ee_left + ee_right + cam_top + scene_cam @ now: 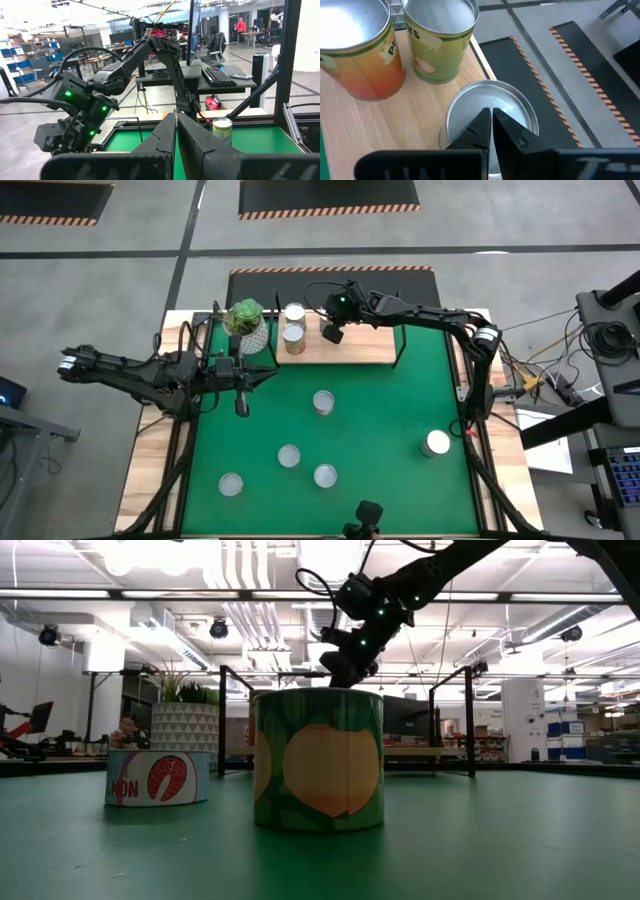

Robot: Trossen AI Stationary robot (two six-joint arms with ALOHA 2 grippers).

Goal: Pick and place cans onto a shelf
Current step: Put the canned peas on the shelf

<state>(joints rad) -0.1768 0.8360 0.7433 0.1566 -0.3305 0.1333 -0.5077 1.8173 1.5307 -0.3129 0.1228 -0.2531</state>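
Observation:
I should first shift the can point(436, 443) by the mat's edge toward the mat's middle point(398, 429) with my right gripper, as the can stands too near my right arm's base.
The light-wood shelf point(365, 346) stands at the table's far edge. Two cans point(293, 313) point(294, 335) stand on its left part, and they show in the right wrist view with an orange label point(357, 50) and a green label point(440, 42). A third can point(515, 112) stands upright on the board right below my right gripper point(490, 116), which is shut; in the high view the gripper point(333, 332) hides it. My left gripper point(240, 402) is shut and empty above the mat's left side. Several cans stand on the green mat point(323, 402) point(289, 456) point(436, 443). My right gripper points down with its shut fingertips point(482, 120) over the middle of the third can's silvery round top point(512, 102). I cannot tell whether they touch it. The can stands upright on the shelf board point(350, 135).
A white pot with a green plant point(247, 326) stands at the shelf's left end. Thin black posts point(469, 720) rise at the shelf's ends. Two more cans point(325, 475) point(231, 484) stand near the mat's front. In the low view a peach-labelled can point(318, 760) and a salmon-labelled can point(158, 778) stand close.

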